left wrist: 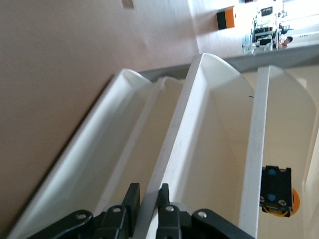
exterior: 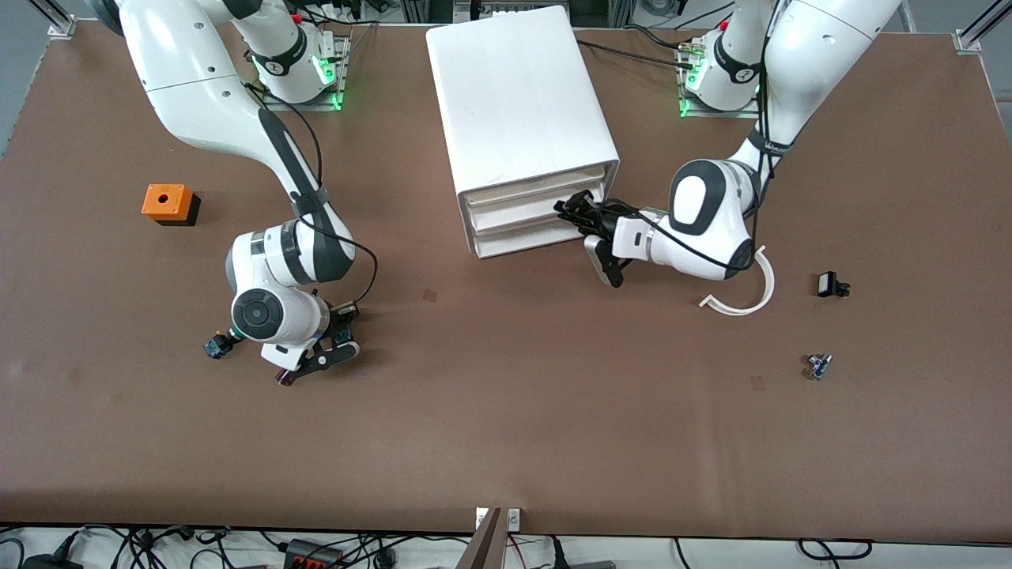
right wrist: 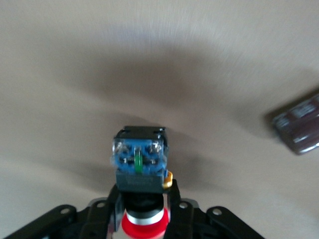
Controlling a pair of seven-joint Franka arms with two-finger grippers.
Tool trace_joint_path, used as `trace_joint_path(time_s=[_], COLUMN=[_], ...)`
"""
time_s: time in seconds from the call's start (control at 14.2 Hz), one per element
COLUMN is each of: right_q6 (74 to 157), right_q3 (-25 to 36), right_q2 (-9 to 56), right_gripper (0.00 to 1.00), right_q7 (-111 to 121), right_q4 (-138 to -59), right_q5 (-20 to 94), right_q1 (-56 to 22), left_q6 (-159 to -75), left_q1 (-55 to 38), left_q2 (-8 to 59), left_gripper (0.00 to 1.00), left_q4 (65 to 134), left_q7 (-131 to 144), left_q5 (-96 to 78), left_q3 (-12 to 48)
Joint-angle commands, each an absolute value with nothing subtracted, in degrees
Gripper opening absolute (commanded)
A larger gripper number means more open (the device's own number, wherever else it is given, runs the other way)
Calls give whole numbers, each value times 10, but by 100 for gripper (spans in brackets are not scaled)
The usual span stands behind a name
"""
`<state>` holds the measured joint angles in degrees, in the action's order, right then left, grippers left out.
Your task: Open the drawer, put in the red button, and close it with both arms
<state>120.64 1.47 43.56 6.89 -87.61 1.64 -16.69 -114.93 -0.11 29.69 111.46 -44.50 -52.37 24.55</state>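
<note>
The drawer (exterior: 527,216) is inside the white cabinet, so my left gripper should pull the drawer's front edge (left wrist: 168,152) out and move away before my right gripper brings the red button.
The white cabinet (exterior: 522,103) stands at the middle of the table, between the two bases. My left gripper (exterior: 571,212) is at its front, and its fingers close on the front lip of the drawer (exterior: 522,207), second from the top. In the left wrist view the lip (left wrist: 174,149) runs between the gripper's (left wrist: 147,191) two fingers. My right gripper (exterior: 336,341) is low over the table toward the right arm's end. It is shut on the red button (right wrist: 138,159), red cap toward the palm and blue base outward.
A dark maroon block (exterior: 285,379) lies by the right gripper and also shows in the right wrist view (right wrist: 299,132). A like switch (exterior: 215,346) lies beside that wrist. An orange box (exterior: 168,203), a white curved strip (exterior: 743,292), a black part (exterior: 830,284) and a small switch (exterior: 818,366) lie on the table.
</note>
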Motion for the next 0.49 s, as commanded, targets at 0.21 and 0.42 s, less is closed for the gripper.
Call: trace_joint_path(time_s=[0.21, 0.42], right_q6=[1157, 1160], right_q3=[11, 11], right_q2=[416, 412], right_gripper=[0, 0], right_q7=[80, 79], right_q4=[-769, -714], right_q5=[24, 25], right_q1=[-191, -214], left_q6=[-1143, -1138], left_q1=[24, 39], left_q2=[400, 375], left_gripper=[44, 100], left_q4=[971, 968], left_q7=[-442, -446], left_q5=[-525, -456], left_q3=[231, 232])
